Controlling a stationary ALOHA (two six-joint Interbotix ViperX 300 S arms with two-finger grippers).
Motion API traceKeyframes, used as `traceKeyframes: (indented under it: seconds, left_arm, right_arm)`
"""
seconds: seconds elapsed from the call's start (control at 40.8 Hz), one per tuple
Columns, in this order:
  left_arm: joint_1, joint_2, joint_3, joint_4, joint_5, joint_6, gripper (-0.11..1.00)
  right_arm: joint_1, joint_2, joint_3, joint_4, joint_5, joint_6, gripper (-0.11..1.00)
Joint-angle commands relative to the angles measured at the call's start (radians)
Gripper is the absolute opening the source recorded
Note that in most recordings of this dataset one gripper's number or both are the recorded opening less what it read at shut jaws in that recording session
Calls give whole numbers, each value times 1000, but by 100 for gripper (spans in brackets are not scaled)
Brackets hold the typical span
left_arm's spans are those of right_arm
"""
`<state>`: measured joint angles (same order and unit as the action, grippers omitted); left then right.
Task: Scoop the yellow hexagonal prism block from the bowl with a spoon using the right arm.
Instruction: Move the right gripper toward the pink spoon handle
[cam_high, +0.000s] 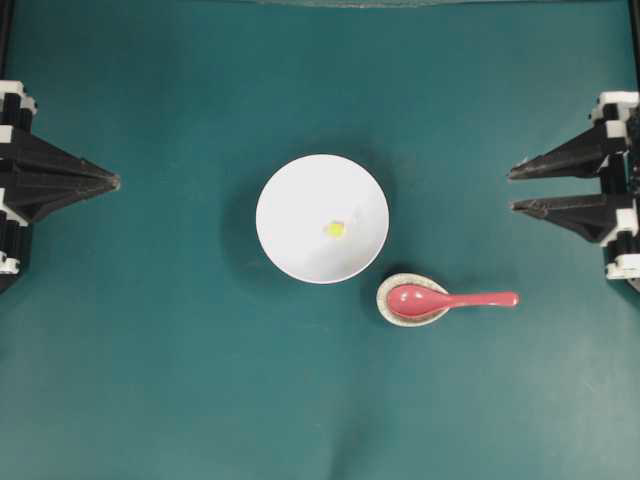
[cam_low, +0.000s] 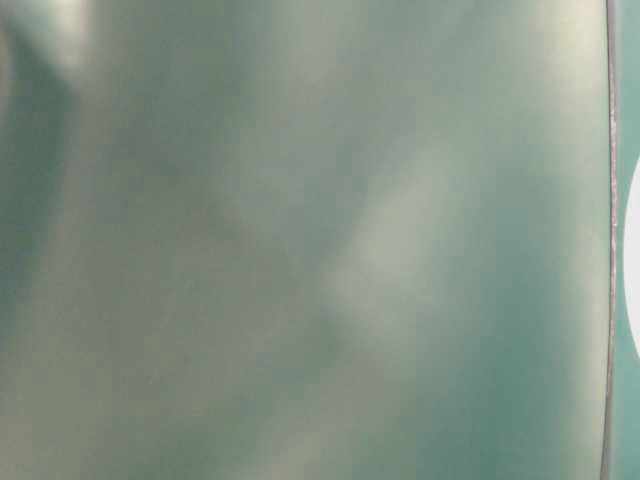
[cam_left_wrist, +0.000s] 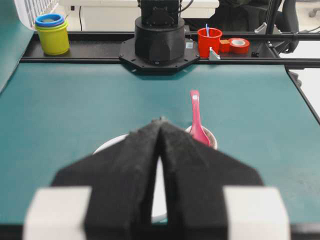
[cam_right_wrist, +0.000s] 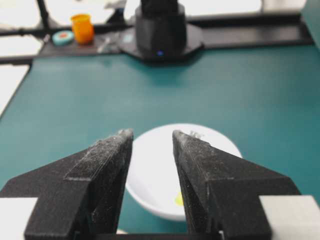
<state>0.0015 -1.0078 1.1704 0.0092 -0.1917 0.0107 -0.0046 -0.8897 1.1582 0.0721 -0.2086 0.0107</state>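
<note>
I am about to lift the spoon. The spoon's scoop (cam_high: 412, 300) sits loosely inside the speckled rest's open rim (cam_high: 391, 313), so the spoon will come away and leave the rest empty.
The white bowl (cam_high: 322, 218) stands at the table's middle with the tiny yellow block (cam_high: 336, 229) inside it. The pinkish-red spoon (cam_high: 450, 299) lies with its scoop in the speckled rest (cam_high: 388, 310), just right of and in front of the bowl, handle pointing right. My left gripper (cam_high: 112, 182) is shut and empty at the left edge. My right gripper (cam_high: 512, 189) is open and empty at the right edge, above the spoon's handle end in this view. In the right wrist view the bowl (cam_right_wrist: 155, 165) and block (cam_right_wrist: 179, 199) show between the fingers of my right gripper (cam_right_wrist: 152, 134).
The left wrist view shows the spoon (cam_left_wrist: 196, 120), the far arm's base (cam_left_wrist: 159, 40), a yellow-green cup (cam_left_wrist: 52, 34), a red cup (cam_left_wrist: 209, 41) and a tape roll (cam_left_wrist: 239, 45) beyond the table. An orange cup (cam_right_wrist: 82, 27) stands beyond it in the right wrist view. The table-level view is a blur.
</note>
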Motion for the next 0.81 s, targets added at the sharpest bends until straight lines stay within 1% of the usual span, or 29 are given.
traceKeyframes:
  seconds: [0.0, 0.221, 0.515, 0.638, 0.785]
  left_arm:
    - [-2, 6, -28, 3, -2, 2, 0]
    - [-2, 5, -28, 3, 2, 2, 0]
    - [0, 6, -28, 3, 2, 2, 0]
    - [0, 5, -28, 3, 8, 2, 0]
    - [0, 6, -28, 3, 29, -3, 0]
  right_arm:
    - [-2, 29, -12, 9, -8, 2, 45]
    - [-2, 100, -6, 12, -5, 2, 45]
    - [0, 241, -3, 49, -20, 2, 45]
    - [11, 285, 5, 61, -71, 2, 45]
    - [44, 334, 35, 77, -155, 2, 45]
